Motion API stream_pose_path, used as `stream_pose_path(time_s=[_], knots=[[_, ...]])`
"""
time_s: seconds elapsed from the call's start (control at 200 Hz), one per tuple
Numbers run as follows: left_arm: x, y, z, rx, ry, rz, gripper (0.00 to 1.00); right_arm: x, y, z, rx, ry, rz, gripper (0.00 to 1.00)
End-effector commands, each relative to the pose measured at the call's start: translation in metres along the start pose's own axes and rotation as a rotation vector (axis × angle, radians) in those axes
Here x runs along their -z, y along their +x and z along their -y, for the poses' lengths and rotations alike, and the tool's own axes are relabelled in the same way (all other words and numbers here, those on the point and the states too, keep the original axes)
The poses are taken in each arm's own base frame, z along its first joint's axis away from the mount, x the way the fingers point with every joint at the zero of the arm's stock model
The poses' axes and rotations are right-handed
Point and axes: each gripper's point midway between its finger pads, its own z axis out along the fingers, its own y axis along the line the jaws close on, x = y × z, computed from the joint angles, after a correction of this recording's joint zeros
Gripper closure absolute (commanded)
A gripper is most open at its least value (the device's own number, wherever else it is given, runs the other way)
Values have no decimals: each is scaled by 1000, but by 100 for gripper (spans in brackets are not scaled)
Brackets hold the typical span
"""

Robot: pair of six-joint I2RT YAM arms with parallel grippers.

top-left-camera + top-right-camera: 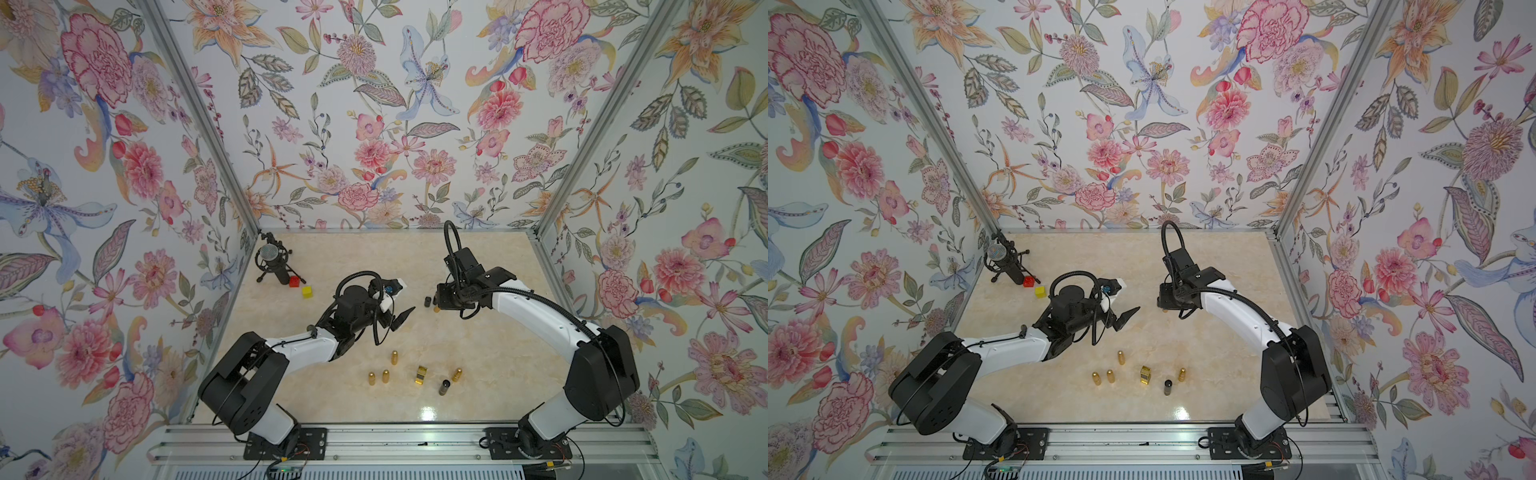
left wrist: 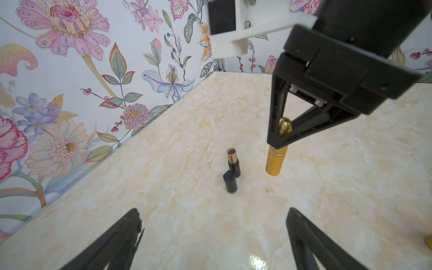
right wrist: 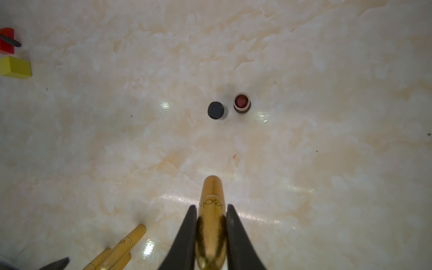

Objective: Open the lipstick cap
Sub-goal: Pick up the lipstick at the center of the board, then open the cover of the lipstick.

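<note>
My right gripper is on the gold lipstick's cap (image 2: 285, 126) and its base is free. My left gripper should clamp the base (image 2: 275, 163) before my right gripper pulls the cap off.
A gold lipstick (image 2: 275, 161) hangs upright above the marble table (image 2: 163, 187), its rounded cap (image 2: 284, 126) up between the black fingers of my right gripper (image 2: 278, 142). In the right wrist view the right gripper (image 3: 211, 210) is shut on that gold lipstick (image 3: 211, 194) near its upper end. In both top views the right gripper (image 1: 436, 306) (image 1: 1163, 306) hangs over mid-table. My left gripper (image 2: 215, 219) (image 1: 399, 301) (image 1: 1123, 301) is open and holds nothing, a short way to the left of the lipstick. Its fingertips (image 2: 134, 224) are spread wide.
An opened black lipstick (image 2: 233, 161) (image 3: 242, 102) and its black cap (image 2: 230, 182) (image 3: 215, 110) stand beside the gold one. Several more gold lipsticks (image 1: 394, 356), a square gold one (image 1: 422, 374) and a black one (image 1: 444, 387) stand near the front. A microphone (image 1: 270, 257), a red block (image 1: 294, 281) and a yellow block (image 1: 307, 291) sit at the back left.
</note>
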Motion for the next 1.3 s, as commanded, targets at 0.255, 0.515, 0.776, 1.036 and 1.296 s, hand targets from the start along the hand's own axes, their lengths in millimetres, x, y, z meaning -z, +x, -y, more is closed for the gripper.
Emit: stream_pose_path(time_s=[0.255, 0.515, 0.776, 1.036, 1.296], knots=[[-31, -3, 28, -111, 128, -9, 17, 37, -13, -52, -41, -226, -32, 81], [-40, -11, 26, -106, 132, 21, 34, 38, -9, -67, -36, -290, -69, 81], [-43, -21, 25, -91, 142, 55, 44, 36, -6, -71, -26, -294, -75, 81], [-37, -16, 29, -80, 145, 53, 59, 35, -6, -66, -31, -283, -68, 82], [-35, -17, 29, -78, 149, 57, 88, 37, -9, -65, -43, -291, -60, 82]])
